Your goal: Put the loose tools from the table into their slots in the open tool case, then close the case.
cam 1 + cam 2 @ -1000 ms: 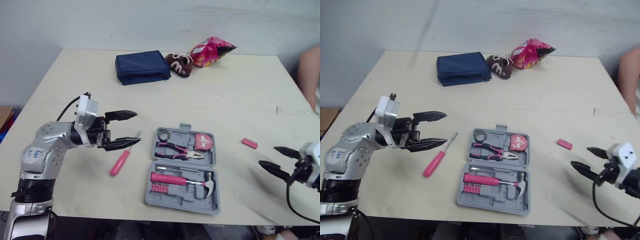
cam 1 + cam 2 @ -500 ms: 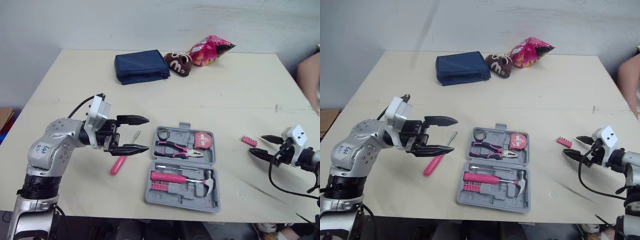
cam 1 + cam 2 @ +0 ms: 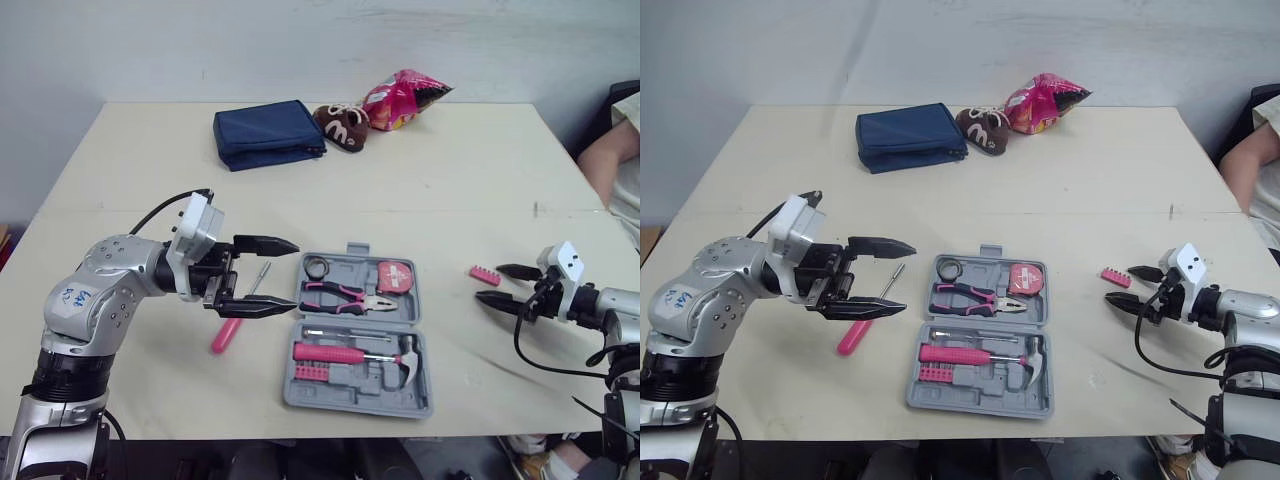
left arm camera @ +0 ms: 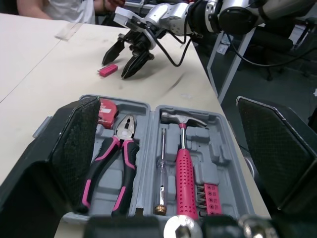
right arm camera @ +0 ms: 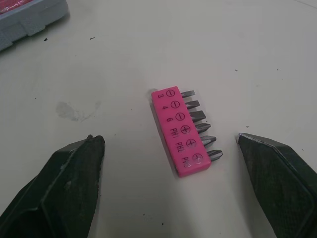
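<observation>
I expect the bits to stay in their places when I lift the pink bit holder [image 3: 484, 275], because only the short bit tips [image 5: 201, 126] stick out of it in an even row.
The open grey tool case [image 3: 296, 380] lies at the table's front middle, holding pliers [image 3: 345, 296], a tape measure [image 3: 393, 276], a hammer [image 3: 360, 353] and a strip of bits. A pink-handled screwdriver [image 3: 228, 330] lies loose just left of the case. My left gripper [image 3: 293, 273] hangs open above the screwdriver's shaft, its tips pointing at the case [image 4: 220, 148]. A pink bit holder [image 5: 181, 133] lies loose on the table right of the case. My right gripper [image 3: 489, 283] is open with a finger on either side of that holder [image 3: 485, 274], apart from it.
At the back of the table lie a folded blue pouch [image 3: 265, 133], a small brown shoe with white laces [image 3: 338, 124] and a pink snack bag [image 3: 395, 98]. A person's arm [image 3: 608, 150] shows at the far right edge. The table's front edge runs just below the case.
My right gripper has come up from the front right edge to straddle the bit holder. My left gripper has shifted right, closer to the case. The camera has also shifted a little.
</observation>
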Action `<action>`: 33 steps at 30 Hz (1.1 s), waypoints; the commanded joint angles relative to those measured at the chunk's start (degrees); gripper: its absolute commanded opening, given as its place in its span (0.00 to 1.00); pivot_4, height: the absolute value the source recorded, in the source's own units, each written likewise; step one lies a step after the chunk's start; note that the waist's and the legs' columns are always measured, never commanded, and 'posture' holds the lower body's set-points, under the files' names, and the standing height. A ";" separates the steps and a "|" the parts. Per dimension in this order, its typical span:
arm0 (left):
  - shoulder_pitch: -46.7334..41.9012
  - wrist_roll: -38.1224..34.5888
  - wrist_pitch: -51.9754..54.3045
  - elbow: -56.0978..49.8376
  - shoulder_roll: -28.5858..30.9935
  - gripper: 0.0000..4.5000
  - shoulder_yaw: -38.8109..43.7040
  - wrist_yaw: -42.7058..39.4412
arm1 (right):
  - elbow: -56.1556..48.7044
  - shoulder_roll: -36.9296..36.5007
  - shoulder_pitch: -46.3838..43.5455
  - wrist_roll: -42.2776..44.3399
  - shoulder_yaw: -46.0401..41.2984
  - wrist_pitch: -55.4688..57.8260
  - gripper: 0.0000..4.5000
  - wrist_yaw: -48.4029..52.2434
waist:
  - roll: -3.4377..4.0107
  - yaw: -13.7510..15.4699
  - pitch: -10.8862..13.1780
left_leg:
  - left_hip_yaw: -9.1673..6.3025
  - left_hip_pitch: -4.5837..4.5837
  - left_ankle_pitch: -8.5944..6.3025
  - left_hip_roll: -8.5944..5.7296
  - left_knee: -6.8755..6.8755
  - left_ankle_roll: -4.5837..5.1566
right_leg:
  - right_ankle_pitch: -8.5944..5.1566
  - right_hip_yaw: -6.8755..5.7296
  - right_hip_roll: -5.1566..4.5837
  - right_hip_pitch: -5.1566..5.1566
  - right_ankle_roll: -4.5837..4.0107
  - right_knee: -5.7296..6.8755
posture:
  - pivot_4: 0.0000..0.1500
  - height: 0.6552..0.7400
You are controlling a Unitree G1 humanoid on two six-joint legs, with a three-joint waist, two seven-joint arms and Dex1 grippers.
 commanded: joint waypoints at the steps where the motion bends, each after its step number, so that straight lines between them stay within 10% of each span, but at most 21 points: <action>1: -0.75 -1.38 0.23 -2.15 0.88 1.00 1.50 0.07 | 1.65 0.25 -0.16 -1.11 0.29 -0.67 0.95 0.30 | -0.05 0.03 0.03 | 0.00 0.00 0.00 0.00 0.01 0.00 | 0.00 0.00 0.00 0.00 0.00 0.00 | 1.00 1.00; 9: -1.12 -1.40 0.86 -2.12 1.85 1.00 1.01 -1.18 | 2.41 0.92 0.74 -1.07 -0.56 -2.81 0.17 -1.60 | -0.12 0.09 0.07 | -0.02 -0.01 0.00 0.00 0.02 -0.01 | 0.00 -0.02 -0.01 0.00 0.00 0.00 | 1.00 1.00; 18: -2.02 -0.35 -2.08 -1.59 0.37 1.00 0.20 -2.63 | -10.62 0.00 6.95 4.51 -4.56 -7.41 0.16 1.16 | -0.10 0.40 0.14 | -0.04 -0.04 -0.02 -0.04 0.08 0.01 | 0.01 -0.04 -0.04 0.05 0.01 -0.01 | 1.00 1.00; 33: 2.44 2.61 -10.30 -1.40 2.08 1.00 -2.74 -11.89 | -95.96 -13.46 36.35 31.54 -5.96 47.36 0.16 -12.64 | 0.06 1.73 0.45 | -0.13 -0.19 -0.03 -0.05 -0.22 -0.05 | 0.01 -0.05 -0.11 -0.15 0.02 -0.04 | 1.00 1.00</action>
